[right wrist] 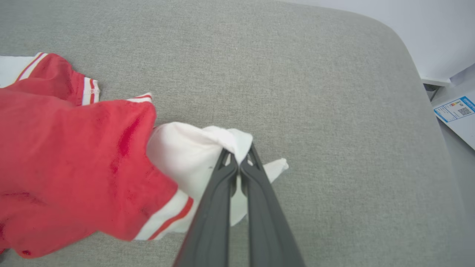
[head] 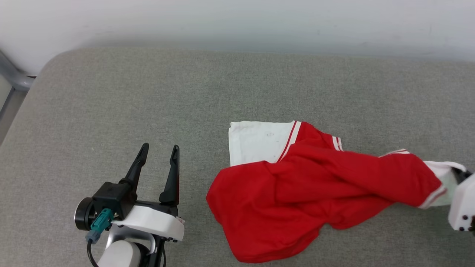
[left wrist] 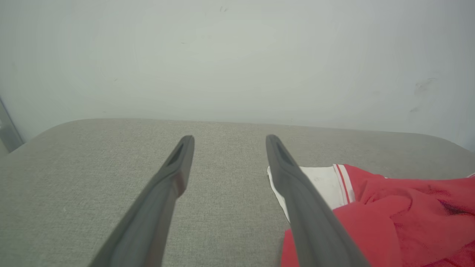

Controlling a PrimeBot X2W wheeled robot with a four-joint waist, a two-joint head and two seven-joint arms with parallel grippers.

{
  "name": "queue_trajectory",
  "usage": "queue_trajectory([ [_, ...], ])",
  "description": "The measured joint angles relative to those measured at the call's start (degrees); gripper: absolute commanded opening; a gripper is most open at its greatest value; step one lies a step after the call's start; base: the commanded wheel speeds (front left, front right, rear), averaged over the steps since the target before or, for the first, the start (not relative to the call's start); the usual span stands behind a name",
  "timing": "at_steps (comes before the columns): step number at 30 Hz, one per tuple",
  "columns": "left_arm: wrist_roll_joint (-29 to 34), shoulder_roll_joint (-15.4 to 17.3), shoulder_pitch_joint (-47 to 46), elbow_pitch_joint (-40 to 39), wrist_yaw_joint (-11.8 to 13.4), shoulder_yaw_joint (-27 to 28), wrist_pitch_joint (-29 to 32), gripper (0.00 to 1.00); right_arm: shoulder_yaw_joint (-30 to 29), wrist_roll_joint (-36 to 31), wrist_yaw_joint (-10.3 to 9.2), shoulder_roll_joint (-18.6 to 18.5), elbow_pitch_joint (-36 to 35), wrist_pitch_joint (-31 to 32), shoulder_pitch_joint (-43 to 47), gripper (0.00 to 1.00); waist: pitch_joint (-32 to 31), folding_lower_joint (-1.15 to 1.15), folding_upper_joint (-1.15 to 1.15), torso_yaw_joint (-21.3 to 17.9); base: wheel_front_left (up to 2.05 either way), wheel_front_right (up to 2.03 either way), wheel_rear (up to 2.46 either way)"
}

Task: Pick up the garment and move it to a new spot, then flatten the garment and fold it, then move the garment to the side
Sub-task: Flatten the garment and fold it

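Observation:
The garment's red body is bunched up in loose folds, so I expect it to unfold long and wide when the robot picks it up and spreads it.
The garment, a red jersey with white sleeves and striped trim, lies crumpled on the grey cushion, right of centre. One white sleeve lies flat at its upper left. My right gripper is shut on the other white sleeve, with the cloth pinched between its fingertips; in the head view its white body sits at the right edge. My left gripper stands open to the left of the garment, with nothing between its fingers. The lettering and number are hidden.
A pale wall runs behind the cushion. A grey metal frame shows at the far left. Beyond the cushion's right end lies a white sheet with a blue label. Bare cushion stretches left of and behind the garment.

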Motion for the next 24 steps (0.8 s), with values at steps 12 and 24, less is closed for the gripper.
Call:
queue_trajectory([
  [12,-0.10,0.09,-0.16,1.38,-0.08,1.15,0.00,1.00,-11.77,-0.92,0.00,5.20,14.92,-12.68,2.16,1.00,2.32,0.00,0.00,0.27,0.00,0.00,0.00],
  [24,-0.70,0.51,1.55,3.13,0.44,1.52,0.20,1.00,-11.41,-2.18,-0.01,8.47,15.01,-34.09,1.29,1.00,-1.35,0.00,0.00,-0.69,0.00,0.00,0.00],
])
